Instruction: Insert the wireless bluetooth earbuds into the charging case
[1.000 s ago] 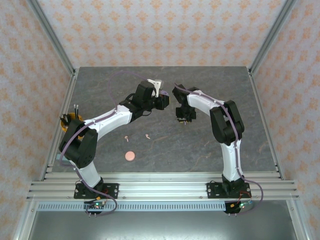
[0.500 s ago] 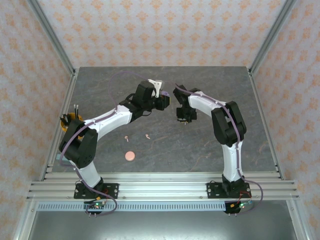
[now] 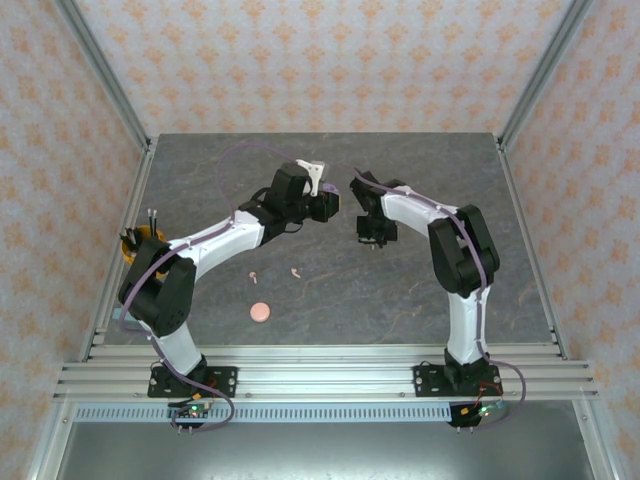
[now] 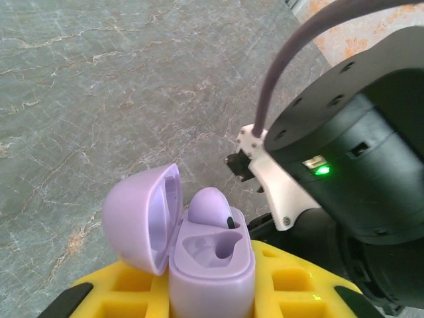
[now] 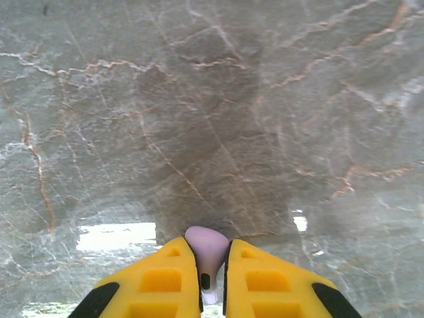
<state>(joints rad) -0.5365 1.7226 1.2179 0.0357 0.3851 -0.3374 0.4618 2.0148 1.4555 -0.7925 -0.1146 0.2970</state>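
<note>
The earbud's stem (image 5: 209, 286) lies flat in the robot's downward-facing right gripper, so the robot should raise that gripper and level it to point the stem into the case's empty slot (image 4: 225, 246).
My left gripper (image 3: 328, 204) is shut on the base of a pale purple charging case (image 4: 211, 265), which stands upright with its lid (image 4: 142, 215) swung open to the left. One purple earbud (image 4: 211, 207) sits in the far slot. The near slot (image 4: 215, 248) is empty. My right gripper (image 5: 212, 281) is shut on a second purple earbud (image 5: 207, 250), pinched between its yellow fingers (image 5: 162, 285) just above the table, bud end forward. In the top view the right gripper (image 3: 372, 236) hangs a short way right of the left one.
Two pale pink earbuds (image 3: 253, 274) (image 3: 296, 271) lie on the grey marble table (image 3: 420, 290) in front of the left arm. A round pink case (image 3: 261, 312) rests nearer the front edge. An orange object (image 3: 133, 241) sits at the table's left edge.
The right arm has shifted slightly to the right with the purple earbud, and its jaws have tightened on it. The left arm and the case have stayed still.
</note>
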